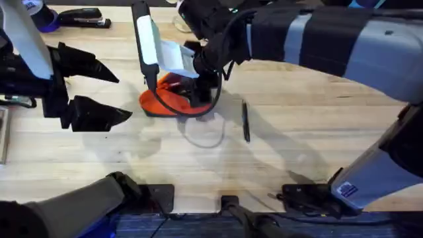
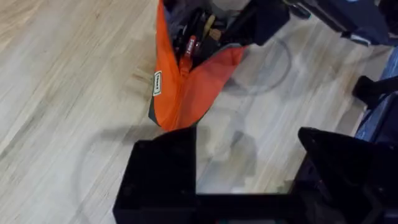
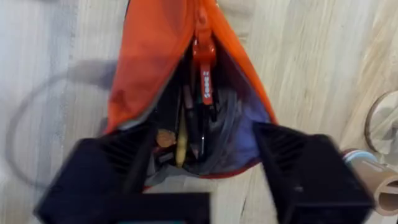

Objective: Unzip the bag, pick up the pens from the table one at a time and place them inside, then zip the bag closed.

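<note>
The orange bag's opening (image 3: 208, 127) is wide open above the pens inside. I expect the slim pen (image 1: 246, 121) to slide in among them when I carry it over.
The orange bag (image 1: 162, 99) lies on the table (image 1: 310, 145) a little left of centre, its zip open. My right gripper (image 1: 201, 92) hangs directly over its open end. From the right wrist, the red zip pull (image 3: 205, 62) sits at the top of the gap and dark pens (image 3: 202, 127) lie inside the bag (image 3: 149, 56). My right gripper (image 3: 205, 180) is open, one finger on each side of the mouth. One slim dark pen (image 1: 246, 121) lies on the wood to the right of the bag. My left gripper (image 1: 124, 97) is open to the left of the bag (image 2: 186, 87), holding nothing.
A black stapler (image 1: 82, 18) lies at the table's back left. A pale cylinder (image 3: 373, 180) and a round ring (image 3: 382, 124) sit beside the bag in the right wrist view. The right arm (image 1: 317, 33) spans the back of the table. Bare wood runs along the front.
</note>
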{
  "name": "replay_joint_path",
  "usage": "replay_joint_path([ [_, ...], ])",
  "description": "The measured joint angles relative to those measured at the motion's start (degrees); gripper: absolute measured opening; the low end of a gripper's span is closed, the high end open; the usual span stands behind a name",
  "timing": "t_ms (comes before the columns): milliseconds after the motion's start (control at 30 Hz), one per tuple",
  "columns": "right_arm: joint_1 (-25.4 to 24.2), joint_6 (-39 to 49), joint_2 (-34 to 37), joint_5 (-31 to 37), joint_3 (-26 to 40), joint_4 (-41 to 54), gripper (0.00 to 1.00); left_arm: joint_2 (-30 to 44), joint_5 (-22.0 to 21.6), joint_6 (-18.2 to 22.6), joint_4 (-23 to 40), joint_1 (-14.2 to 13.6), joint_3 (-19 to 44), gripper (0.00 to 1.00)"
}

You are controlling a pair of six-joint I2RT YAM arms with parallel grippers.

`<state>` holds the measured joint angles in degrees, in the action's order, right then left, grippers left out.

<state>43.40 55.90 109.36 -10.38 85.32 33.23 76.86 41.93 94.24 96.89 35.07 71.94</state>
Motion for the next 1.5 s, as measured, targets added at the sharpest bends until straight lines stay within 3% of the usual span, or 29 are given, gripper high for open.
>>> replay_joint_path([
  [33,0.0,0.0,0.0,0.0,0.0,0.0,0.96,0.0,0.0,0.0,0.0,0.0,0.0,0.993],
  [100,0.0,-0.2,0.0,0.0,0.0,0.0,0.994,0.0,0.0,0.0,0.0,0.0,0.0,0.993],
  [467,0.1,-3.3,-0.7,0.0,0.0,1.2,0.997,0.0,0.0,0.0,0.0,0.0,0.0,0.994],
  [900,0.2,-19.6,-12.8,3.4,0.0,11.0,0.998,0.0,0.0,0.0,0.0,0.0,0.0,0.994],
  [1167,0.2,-22.4,-16.1,4.2,0.0,21.8,0.998,0.0,0.0,0.0,0.0,0.0,0.0,0.994],
  [1500,-1.9,-26.3,-19.3,5.9,0.0,25.2,0.998,0.0,0.0,0.0,0.0,0.0,0.0,0.994],
])
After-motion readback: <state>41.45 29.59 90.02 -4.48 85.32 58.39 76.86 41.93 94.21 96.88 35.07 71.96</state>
